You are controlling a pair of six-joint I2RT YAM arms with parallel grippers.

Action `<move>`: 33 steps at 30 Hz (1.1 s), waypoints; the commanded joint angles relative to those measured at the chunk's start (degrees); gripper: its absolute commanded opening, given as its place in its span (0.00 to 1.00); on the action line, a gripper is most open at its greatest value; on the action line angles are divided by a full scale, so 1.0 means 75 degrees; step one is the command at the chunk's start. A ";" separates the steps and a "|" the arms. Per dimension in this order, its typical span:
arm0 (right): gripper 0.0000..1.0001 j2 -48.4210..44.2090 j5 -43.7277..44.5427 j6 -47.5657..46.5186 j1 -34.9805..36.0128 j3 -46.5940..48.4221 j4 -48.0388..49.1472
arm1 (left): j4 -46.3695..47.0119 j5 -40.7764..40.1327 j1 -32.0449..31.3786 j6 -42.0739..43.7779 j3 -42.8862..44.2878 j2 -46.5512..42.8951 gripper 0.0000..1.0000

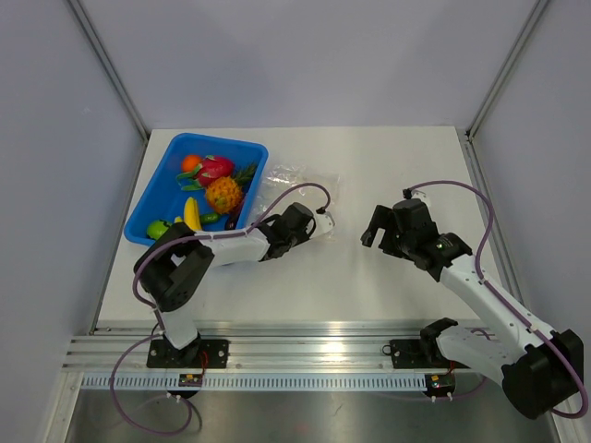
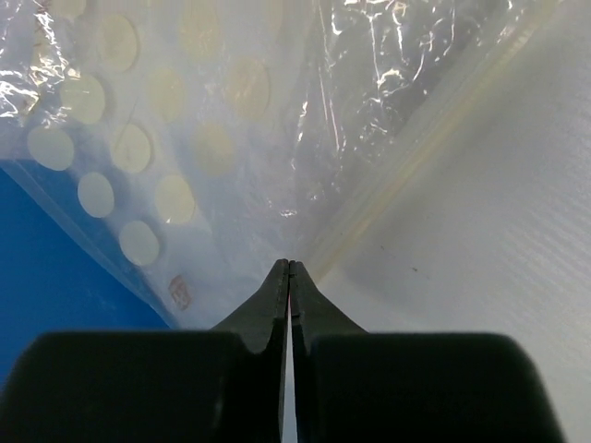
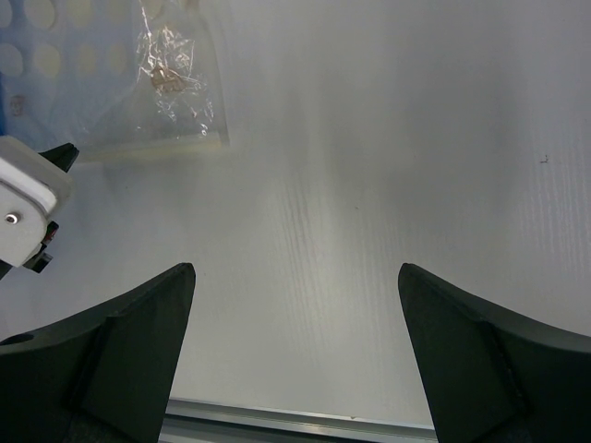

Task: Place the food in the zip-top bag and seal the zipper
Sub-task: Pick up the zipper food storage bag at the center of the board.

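The clear zip-top bag (image 1: 300, 175) should open wide along its near edge when I pull the bag's rims apart, because the pale zipper strip (image 3: 152, 149) runs along thin, wrinkled film.
The food (image 1: 219, 191) lies in the blue bin (image 1: 153, 187): yellow, pink-red, orange and green toy pieces. The clear zip-top bag (image 1: 294, 181) lies flat on the table just right of the bin. In the left wrist view the bag (image 2: 277, 111) fills the upper frame and its zipper (image 2: 434, 138) runs diagonally up to the right. My left gripper (image 2: 289, 265) is shut, its tips pinched together at the bag's near edge, by the end of the zipper. My right gripper (image 3: 295, 268) hangs wide open over bare table to the right of the bag (image 3: 166, 83), holding nothing.
The bin's blue wall (image 2: 55, 268) shows through the bag at the left of the left wrist view. An aluminium rail (image 1: 305, 351) runs along the table's near edge. Grey walls enclose the table on three sides.
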 commanded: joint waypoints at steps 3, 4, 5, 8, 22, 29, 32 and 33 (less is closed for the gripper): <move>0.99 -0.0186 0.0091 0.0000 0.0014 0.0115 0.0034 | -0.0004 -0.0013 -0.0002 -0.0177 0.0434 0.0222 0.00; 0.99 -0.0174 0.0092 0.0000 0.0002 0.0115 0.0023 | 0.0019 -0.0014 -0.0002 -0.0213 0.0422 0.0164 0.00; 1.00 -0.0186 0.0080 0.0000 0.0014 0.0104 0.0023 | 0.0054 -0.0002 -0.0002 -0.0236 0.0375 0.0106 0.00; 1.00 -0.0175 -0.0188 0.0093 0.0014 -0.0025 0.0279 | 0.0137 -0.0037 -0.0002 -0.0412 0.0235 -0.0140 0.04; 0.92 0.2484 0.0232 0.2028 0.1385 -0.0507 0.3818 | -0.1070 0.0794 0.0701 -0.1724 0.0774 -0.0843 0.35; 0.83 0.4287 -0.0034 0.2202 0.0918 0.0033 0.5070 | -0.1129 0.1100 0.1064 -0.2334 0.0540 -0.2097 0.42; 0.80 0.4780 -0.0271 0.2367 0.0625 -0.0049 0.5680 | -0.1140 0.0971 0.1076 -0.2322 0.0399 -0.2646 0.47; 0.79 0.4887 -0.0376 0.2414 0.0554 -0.0084 0.5857 | -0.1129 0.0936 0.1088 -0.2299 0.0364 -0.2788 0.49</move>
